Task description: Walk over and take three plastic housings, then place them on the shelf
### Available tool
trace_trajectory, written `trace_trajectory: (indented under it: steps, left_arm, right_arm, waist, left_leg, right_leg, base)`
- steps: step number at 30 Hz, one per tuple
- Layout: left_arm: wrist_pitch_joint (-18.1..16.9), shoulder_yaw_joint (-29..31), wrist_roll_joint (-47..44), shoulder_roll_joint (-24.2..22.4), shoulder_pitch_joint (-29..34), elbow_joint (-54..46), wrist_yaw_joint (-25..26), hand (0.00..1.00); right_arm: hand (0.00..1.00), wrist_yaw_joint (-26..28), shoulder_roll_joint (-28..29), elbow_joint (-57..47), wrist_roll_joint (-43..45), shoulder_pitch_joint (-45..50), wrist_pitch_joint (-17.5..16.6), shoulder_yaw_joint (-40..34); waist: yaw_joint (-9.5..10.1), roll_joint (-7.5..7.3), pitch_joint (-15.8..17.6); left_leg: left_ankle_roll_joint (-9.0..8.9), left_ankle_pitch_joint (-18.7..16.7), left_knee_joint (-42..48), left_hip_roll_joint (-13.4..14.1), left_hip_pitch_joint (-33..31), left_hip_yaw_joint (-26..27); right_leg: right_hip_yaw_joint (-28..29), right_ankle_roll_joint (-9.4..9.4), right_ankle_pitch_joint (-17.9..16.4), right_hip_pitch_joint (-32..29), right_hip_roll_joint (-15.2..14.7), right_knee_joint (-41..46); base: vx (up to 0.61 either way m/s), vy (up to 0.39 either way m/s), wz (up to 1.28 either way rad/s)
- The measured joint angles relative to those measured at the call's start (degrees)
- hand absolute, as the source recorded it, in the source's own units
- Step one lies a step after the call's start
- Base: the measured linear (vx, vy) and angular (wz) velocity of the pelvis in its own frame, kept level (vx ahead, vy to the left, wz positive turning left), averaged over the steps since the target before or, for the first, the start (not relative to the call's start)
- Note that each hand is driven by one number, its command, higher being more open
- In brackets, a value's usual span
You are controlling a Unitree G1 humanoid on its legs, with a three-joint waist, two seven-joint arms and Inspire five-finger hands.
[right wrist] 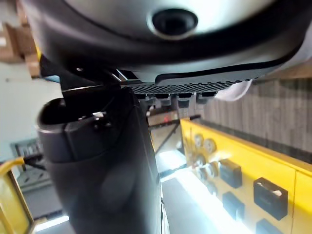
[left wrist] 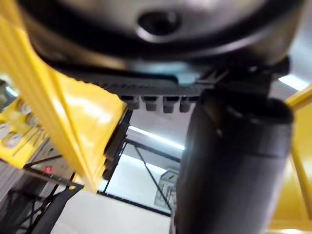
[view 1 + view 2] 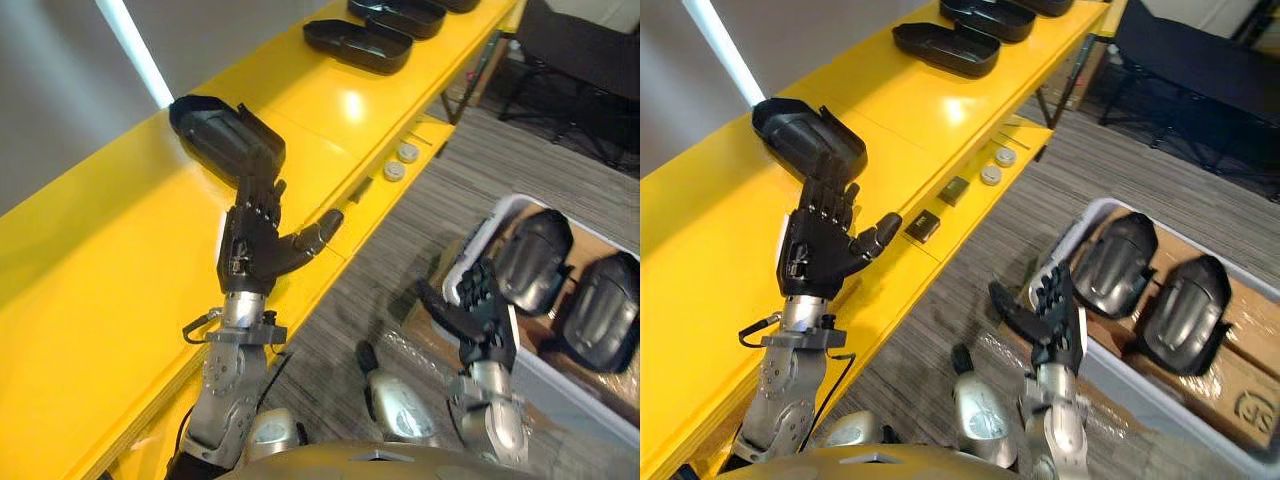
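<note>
Brown cardboard [image 3: 592, 237] can be seen around the black plastic housings [image 3: 601, 310] in the white bin. I should expect cardboard boxes underneath when I take one housing out.
A black plastic housing [image 3: 225, 135] lies on the yellow shelf [image 3: 110, 270], hollow side up. My left hand [image 3: 255, 245] is open just in front of it, fingers straight, fingertips at the housing's near end and thumb spread to the right. Three more housings [image 3: 358, 45] [image 3: 398, 14] lie farther along the shelf. My right hand [image 3: 1055, 312] hangs open over the carpet, holding nothing, beside a white bin [image 3: 1072, 243]. Two housings [image 3: 1115, 262] [image 3: 1185, 310] lie hollow side up in that bin.
A lower shelf carries small round discs [image 3: 401, 160] and black boxes [image 3: 923, 225]. Grey striped carpet [image 3: 440, 215] runs between shelf and bin. Dark furniture [image 3: 585, 55] stands at the far right.
</note>
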Motion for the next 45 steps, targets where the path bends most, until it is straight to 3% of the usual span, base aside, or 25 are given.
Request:
trace_trajectory:
  steps: [1,2,4,6,9,11,13,14,15,17,20,22,24,27,32,35,40,45]
  left_arm:
    - [0.1,-0.5,0.5,0.0,0.1,0.0,0.2,1.0]
    - [0.1,-0.4,0.4,-0.1,-0.1,0.0,0.3,1.0]
    - [0.5,-0.3,0.3,0.0,-0.5,0.0,0.2,1.0]
    - [1.0,0.2,0.1,0.0,-0.6,0.2,-0.4,1.0]
    - [1.0,0.7,-2.1,0.0,-0.6,0.6,-0.6,1.0]
    - [1.1,2.3,-3.7,0.0,-0.4,2.5,-0.5,1.0]
    - [1.1,3.2,-6.0,0.1,-0.3,3.5,-0.5,1.0]
    - [1.1,3.3,-6.9,0.1,-0.3,4.0,-0.6,1.0]
    - [1.5,3.0,-8.4,-1.0,0.0,4.7,-0.5,1.0]
    - [2.8,1.5,-8.8,-3.4,1.7,5.2,-0.3,1.0]
    - [4.8,-1.2,-14.0,-4.2,3.6,5.2,-3.6,1.0]
    - [4.8,-1.2,-15.0,-4.1,4.3,5.1,-6.2,1.0]
    - [4.8,-1.2,-15.1,-3.9,4.1,5.1,-7.1,1.0]
    - [4.8,-0.5,-15.2,-3.1,3.7,5.5,-7.4,1.0]
    - [5.5,2.1,-14.8,-0.3,2.9,6.1,-9.0,1.0]
    - [6.2,2.1,-12.4,1.4,-0.4,6.8,-8.8,1.0]
    - [7.4,1.5,-10.2,1.6,-1.7,8.7,-9.6,1.0]
    - [7.5,0.6,-8.0,1.2,-3.0,11.9,-10.7,1.0]
  right_arm:
    - [1.0,0.7,-1.2,0.0,1.0,-1.1,0.0,0.8]
    - [1.0,1.1,-1.9,0.0,0.9,-2.0,0.0,1.6]
    - [1.0,0.8,-3.1,0.0,0.7,-5.5,-0.1,4.7]
    - [1.0,-2.9,-2.9,1.1,-1.0,-11.5,-0.5,9.7]
    - [1.0,-7.3,-1.7,3.1,-5.5,-16.5,-0.7,12.4]
    - [1.0,-9.4,-1.3,4.0,-8.8,-18.7,-0.5,13.0]
    - [1.0,-9.7,-1.3,4.0,-9.5,-18.1,-0.4,12.8]
    - [1.0,-9.8,-1.3,4.0,-9.8,-17.2,-0.2,12.4]
    - [1.0,-9.5,-2.3,4.3,-11.3,-15.8,0.6,10.4]
    - [1.0,-8.7,-4.6,5.7,-11.5,-14.4,1.5,7.7]
    - [1.0,-7.7,-8.0,6.7,-11.4,-10.7,2.8,2.6]
    - [1.0,-6.6,-9.1,6.7,-10.4,-9.2,2.8,1.0]
    - [1.0,-5.6,-9.0,6.8,-9.5,-9.0,2.9,0.7]
    - [1.0,-5.3,-8.4,10.2,-8.7,-11.7,2.9,0.6]
    - [1.0,-11.0,-8.1,17.9,-8.0,-23.6,5.0,-0.6]
    - [1.0,-15.8,-8.7,24.9,-6.3,-34.3,6.6,-4.1]
    - [1.0,-23.8,-13.4,30.7,-4.2,-50.7,7.7,-6.0]
    - [1.0,-25.1,-20.5,33.4,-3.6,-62.0,9.9,-6.4]
  waist:
    - [0.76,0.55,-0.2]
    - [0.84,0.59,-0.1]
    - [1.44,0.99,-0.2]
    - [2.8,1.41,-1.0]
    - [5.36,0.18,-2.0]
    - [6.67,0.05,-2.2]
    - [6.55,-0.28,-2.4]
    - [6.31,-1.36,-3.0]
    - [5.28,-0.7,-3.6]
    - [3.15,1.03,-4.6]
    - [1.81,2.77,-5.6]
    - [1.88,2.97,-5.7]
    - [2.21,3.03,-5.8]
    - [3.79,1.77,-6.0]
    - [6.05,-0.82,-5.4]
    - [7.77,-1.68,-3.0]
    - [9.75,-1.32,0.2]
    - [10.41,-0.87,2.7]
  left_leg:
    - [1.04,1.0,0.0,0.9,-2.1,3.3]
    - [1.43,1.8,-0.3,1.2,-2.9,4.5]
    - [1.8,4.6,-2.2,2.5,-4.4,7.0]
    - [1.61,8.7,-4.5,4.7,-7.5,8.2]
    - [0.49,11.3,-4.6,5.9,-11.3,9.5]
    - [-1.09,12.3,-1.6,8.6,-14.4,10.5]
    - [-2.79,13.3,0.9,11.6,-16.5,10.8]
    - [-4.38,14.2,1.3,12.3,-17.2,11.0]
    - [-7.47,16.0,0.2,14.3,-17.1,10.4]
    - [-8.96,19.3,-3.9,16.7,-16.5,7.5]
    - [-7.57,22.7,-9.9,16.4,-12.2,2.5]
    - [-7.96,21.0,-9.5,14.5,-11.4,0.6]
    - [-7.36,17.0,-10.0,11.9,-12.0,-1.2]
    - [-9.18,17.7,-12.3,9.5,-12.3,-1.3]
    - [-8.29,18.2,-11.4,7.0,-16.1,-1.3]
    - [-8.34,18.2,-9.4,6.8,-19.8,-3.3]
    - [-8.75,19.4,-8.6,6.6,-24.2,-7.6]
    - [-8.6,19.7,-8.4,6.6,-25.4,-7.7]
  right_leg:
    - [-5.9,-1.74,-1.5,-3.7,-2.2,3.4]
    - [-7.9,-2.28,-1.9,-4.9,-2.9,6.4]
    - [-12.7,-5.08,-4.8,-6.0,-5.8,17.3]
    - [-16.7,-5.5,-11.7,-2.8,-11.4,26.7]
    - [-17.5,-5.5,-12.8,3.6,-18.9,26.7]
    - [-17.3,-5.22,-12.6,8.8,-23.0,21.4]
    - [-17.8,-2.97,-11.1,11.0,-22.7,13.6]
    - [-18.8,1.89,-10.0,11.8,-22.4,10.5]
    - [-21.3,8.68,-14.7,12.5,-20.4,8.8]
    - [-21.9,7.91,-17.2,11.8,-16.3,7.9]
    - [-18.9,5.49,-18.4,10.7,-13.2,9.2]
    - [-16.4,4.47,-18.2,9.0,-12.4,9.0]
    - [-14.3,4.2,-16.2,6.7,-11.5,8.0]
    - [-13.5,4.74,-12.1,5.4,-12.5,5.1]
    - [-16.1,4.79,-4.4,5.3,-14.3,-3.2]
    - [-17.8,4.74,-3.1,4.4,-14.2,-4.6]
    - [-18.9,3.87,-1.6,1.8,-12.8,-5.6]
    - [-18.9,3.39,-0.4,1.0,-12.6,-6.4]
  base:
    - [-0.41,0.101,-0.87]
    - [-0.44,0.091,-1.0]
    - [-0.25,0.015,-0.62]
    - [-0.2,-0.075,-0.45]
    - [-0.14,-0.224,-0.36]
    - [-0.19,-0.363,-0.72]
    - [-0.22,-0.492,-0.69]
    - [-0.21,-0.569,-0.63]
    - [-0.22,-0.656,-0.56]
    - [-0.15,-0.509,-0.49]
    - [-0.05,-0.266,-0.67]
    - [-0.07,-0.096,-0.7]
    - [-0.08,-0.013,-0.48]
    - [-0.06,0.072,-0.26]
    - [-0.11,0.109,-0.07]
    - [-0.12,0.034,0.16]
    - [-0.09,-0.017,0.11]
    - [-0.01,-0.001,0.0]
